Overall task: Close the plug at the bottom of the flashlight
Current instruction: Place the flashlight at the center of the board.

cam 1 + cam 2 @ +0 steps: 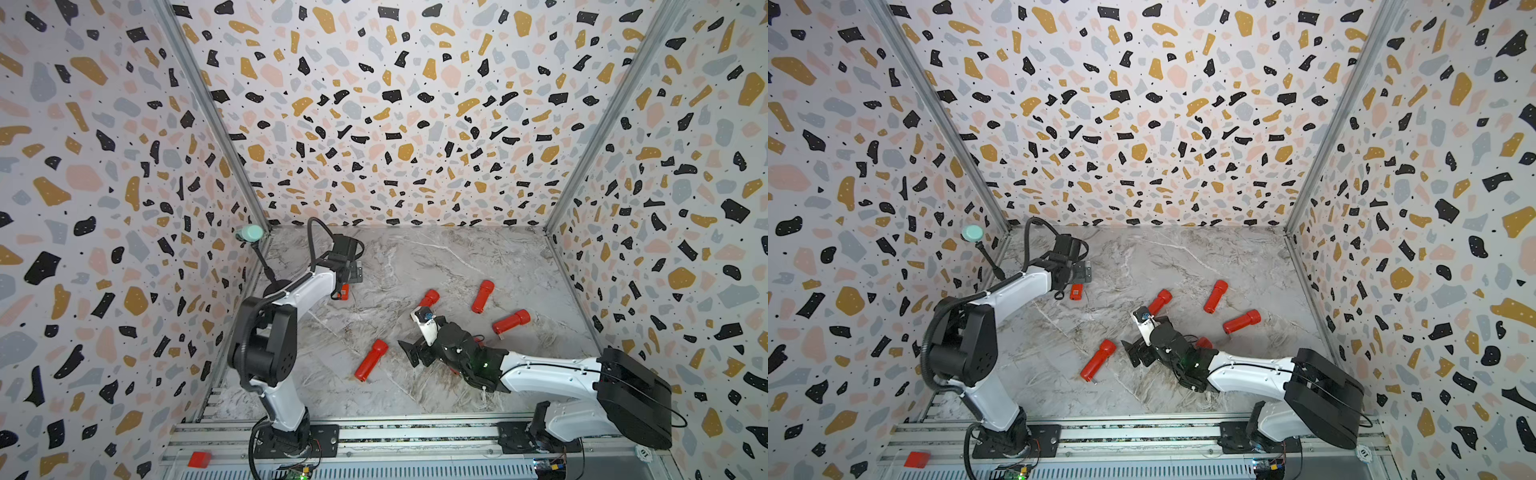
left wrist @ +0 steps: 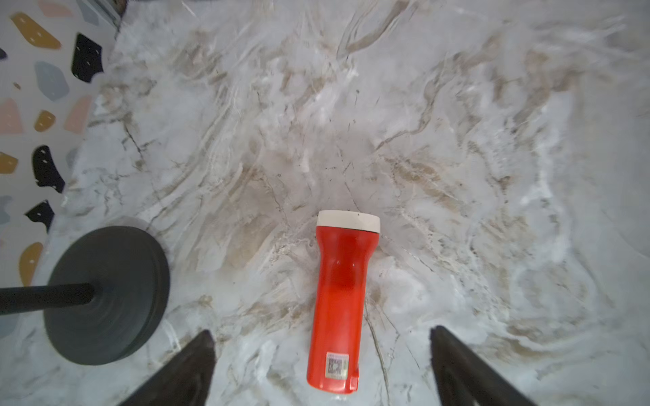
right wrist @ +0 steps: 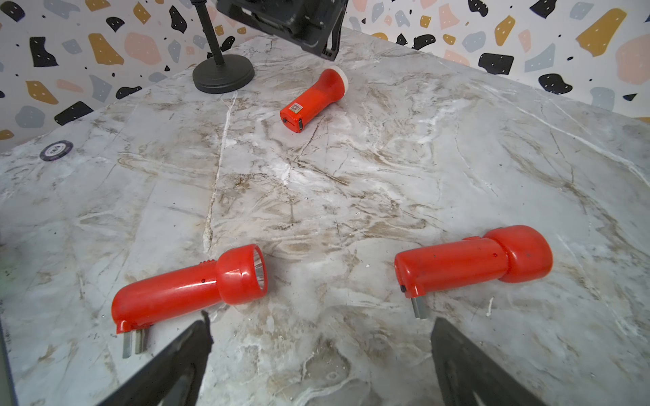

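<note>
The white-headed flashlight's plug (image 2: 350, 384) is closed, so the left gripper keeps going to the flashlight (image 1: 369, 362) between the robot's arms that has its prongs sticking out, and closes on that flashlight's body.
Several red flashlights lie on the marble table (image 1: 457, 257). One with a white head and a code sticker (image 2: 336, 302) lies at the back left, directly under my left gripper (image 2: 322, 332). That gripper is open, a finger on each side of the flashlight's bottom end, touching nothing. No metal prongs stick out of its bottom (image 3: 292, 123). My right gripper (image 3: 320, 327) is open and empty over bare table between two other flashlights (image 3: 186, 284) (image 3: 471, 262). Each of those has its plug prongs (image 3: 133, 342) (image 3: 416, 307) folded out.
A black round stand base (image 2: 105, 295) with a teal-headed pole (image 1: 251, 232) sits near the back-left corner beside the left gripper. More flashlights (image 1: 482, 296) (image 1: 511, 322) lie to the right. A poker chip (image 3: 56, 150) lies on the table; patterned walls enclose three sides.
</note>
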